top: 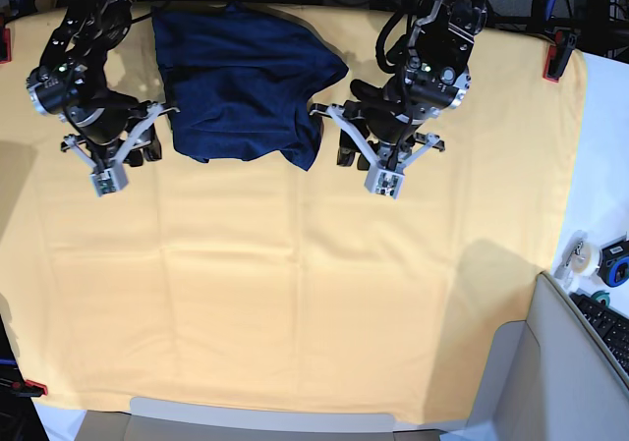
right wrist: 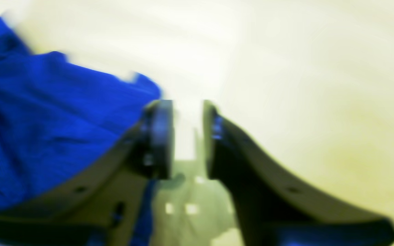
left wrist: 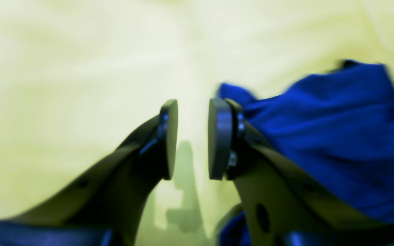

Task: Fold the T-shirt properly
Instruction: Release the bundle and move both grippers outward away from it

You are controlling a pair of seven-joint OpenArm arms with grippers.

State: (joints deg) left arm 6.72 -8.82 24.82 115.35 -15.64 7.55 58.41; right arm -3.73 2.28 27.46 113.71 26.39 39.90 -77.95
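Note:
Next, my right gripper opens its fingers, moves in over the T-shirt's nearby corner (top: 200,152) and grips there before folding, because the T-shirt's edge (top: 177,133) is outside those fingers.
The T-shirt (top: 241,82) lies bunched and partly folded at the back middle of the yellow cloth, dark navy and plain. In the base view my left gripper (top: 373,149) hangs just off its right edge and my right gripper (top: 126,149) just off its left edge. The left wrist view shows the left gripper (left wrist: 193,106) open over bare yellow cloth, with the T-shirt (left wrist: 337,130) lying against its right finger. The right wrist view shows the right gripper (right wrist: 187,106) open too, the T-shirt (right wrist: 46,130) beside its left finger. Nothing sits between either pair of pads.
A big pale yellow cloth (top: 295,294) covers the table. Red clamps (top: 558,53) pin its back corners. At the right, off the cloth, lie tape rolls (top: 582,259) and a keyboard (top: 609,328). Cables hang behind both arms.

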